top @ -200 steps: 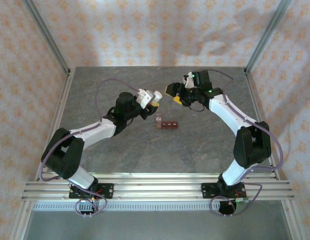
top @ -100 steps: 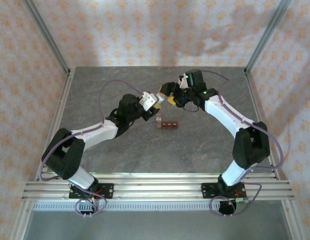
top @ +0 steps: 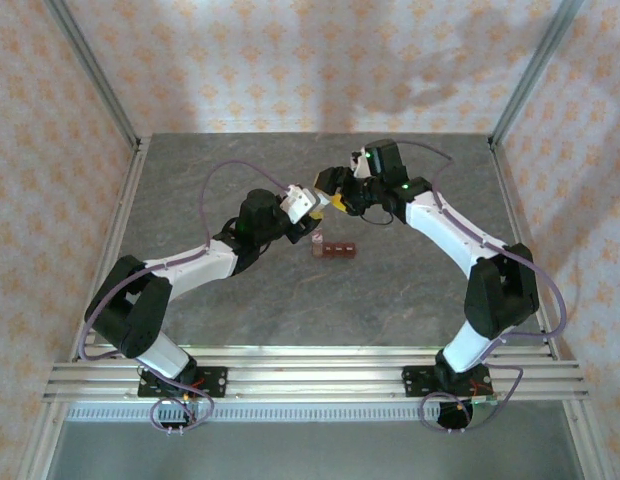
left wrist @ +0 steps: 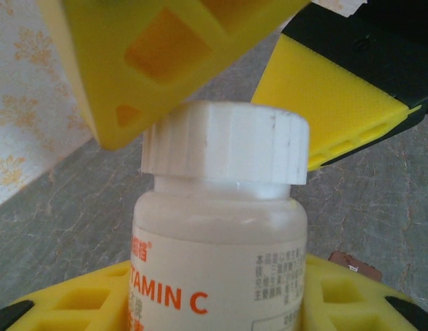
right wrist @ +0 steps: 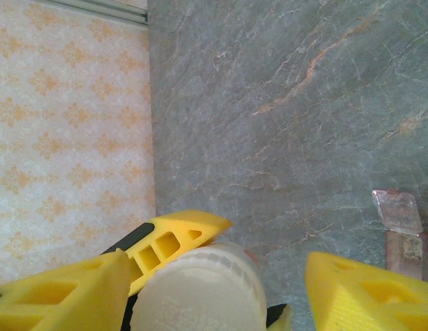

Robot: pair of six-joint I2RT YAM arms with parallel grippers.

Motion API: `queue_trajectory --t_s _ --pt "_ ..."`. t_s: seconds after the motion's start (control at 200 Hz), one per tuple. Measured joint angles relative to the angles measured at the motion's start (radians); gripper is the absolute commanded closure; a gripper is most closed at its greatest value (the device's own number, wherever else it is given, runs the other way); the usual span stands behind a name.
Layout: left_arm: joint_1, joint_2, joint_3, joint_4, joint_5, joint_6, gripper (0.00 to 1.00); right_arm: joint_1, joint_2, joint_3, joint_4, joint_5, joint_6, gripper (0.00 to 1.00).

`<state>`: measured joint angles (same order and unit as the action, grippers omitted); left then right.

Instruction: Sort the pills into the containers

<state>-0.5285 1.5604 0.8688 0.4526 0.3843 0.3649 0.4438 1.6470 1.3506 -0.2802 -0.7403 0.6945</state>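
The white cap [right wrist: 203, 295] is already between the open fingers of the robot's right gripper, though nearer to one of them, so that gripper should close next to grasp the ribbed rim [left wrist: 228, 143] before taking off the cap.
My left gripper [top: 308, 203] is shut on a small white bottle [left wrist: 221, 262] with orange "VITAMIN C" print, held upright above the table. Its ribbed white cap [left wrist: 224, 141] lies between the yellow fingers [left wrist: 152, 62] of my right gripper [top: 336, 190]. In the right wrist view the cap [right wrist: 200, 293] sits against the left finger, with a gap to the right finger, so the right gripper [right wrist: 221, 289] is open around it. The containers [top: 335, 248], a dark red-brown strip, lie on the table just below the bottle. The pills are hidden.
The grey stone table [top: 390, 290] spreads out around the strip. One end of the strip has a clear lid [right wrist: 397, 210] standing open. Patterned walls and metal frame posts [top: 95, 70] enclose the table on the sides and back.
My right gripper has moved left onto the bottle's cap and its jaws have narrowed around it. The left gripper has carried the bottle slightly right toward it.
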Motion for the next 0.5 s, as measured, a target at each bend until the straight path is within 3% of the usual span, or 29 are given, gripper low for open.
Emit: queue_trajectory --t_s 0.235,0.375,0.495 --pt "0.000 0.011 0.000 0.003 0.000 -0.010 1.00 0.005 0.000 -0.001 0.007 0.002 -0.013 0.64" --pt "0.003 0.013 0.000 0.008 0.021 -0.050 1.00 0.004 -0.001 -0.002 0.003 0.008 -0.073 0.67" --pt "0.031 0.013 0.000 0.010 0.117 -0.129 1.00 -0.002 -0.008 -0.003 0.005 -0.003 -0.177 0.67"
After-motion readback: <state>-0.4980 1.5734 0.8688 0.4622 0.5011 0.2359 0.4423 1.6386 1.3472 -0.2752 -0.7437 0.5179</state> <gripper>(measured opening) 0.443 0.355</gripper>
